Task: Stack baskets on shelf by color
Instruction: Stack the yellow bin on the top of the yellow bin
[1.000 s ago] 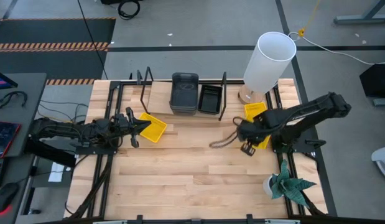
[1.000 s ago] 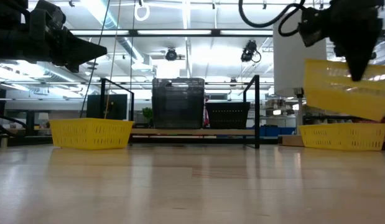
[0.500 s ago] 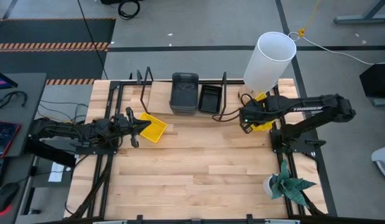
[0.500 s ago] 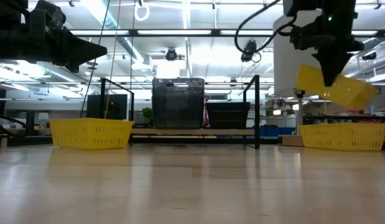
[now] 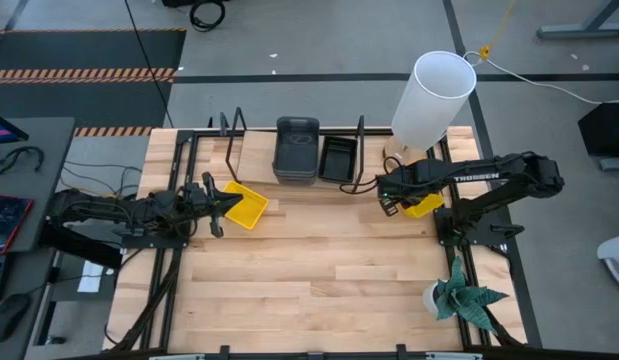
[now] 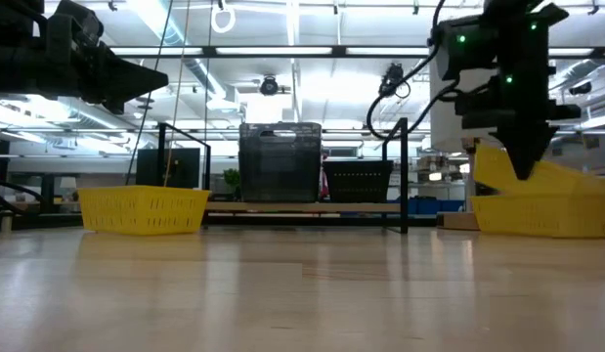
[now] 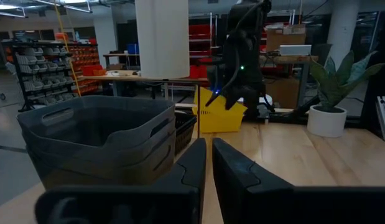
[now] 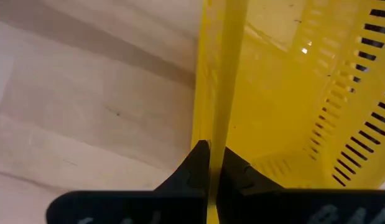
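Observation:
The held basket's lower end (image 6: pixel 587 185) is resting on the second yellow basket (image 6: pixel 544 216), so my right gripper should go on lowering the held basket's raised side until the held basket is level, then let go.
My right gripper (image 5: pixel 388 196) is shut on a bright yellow basket (image 6: pixel 533 177), which tilts over a second yellow basket (image 6: pixel 540 215) standing on the table's right side beside the shelf. A third yellow basket (image 5: pixel 246 203) rests on its base left of centre. On the shelf (image 5: pixel 254 160), dark grey baskets (image 5: pixel 297 150) stand stacked, with a black slotted basket (image 5: pixel 337 158) to their right. My left gripper (image 5: pixel 215 206) is slightly open and hovers above the table beside the third yellow basket, touching nothing. My right gripper pinches one side wall of the yellow basket at its rim (image 8: pixel 218 112) between the two fingers, one inside the basket and one outside. The fingers point down from above. The basket hangs tilted, its lower end on the second yellow basket (image 6: pixel 561 200).
A tall white cylinder (image 5: pixel 433 98) stands at the far right corner behind the yellow baskets. A potted plant (image 5: pixel 459 295) sits near the right front edge. Black shelf uprights (image 5: pixel 359 150) frame the board. The middle and near part of the tabletop (image 5: pixel 309 270) is bare wood.
My right gripper has carried the yellow basket from the table's nearer right toward the far edge and down. The basket, lifted clear a second ago, now rests tilted on the second yellow basket. My left arm has kept still.

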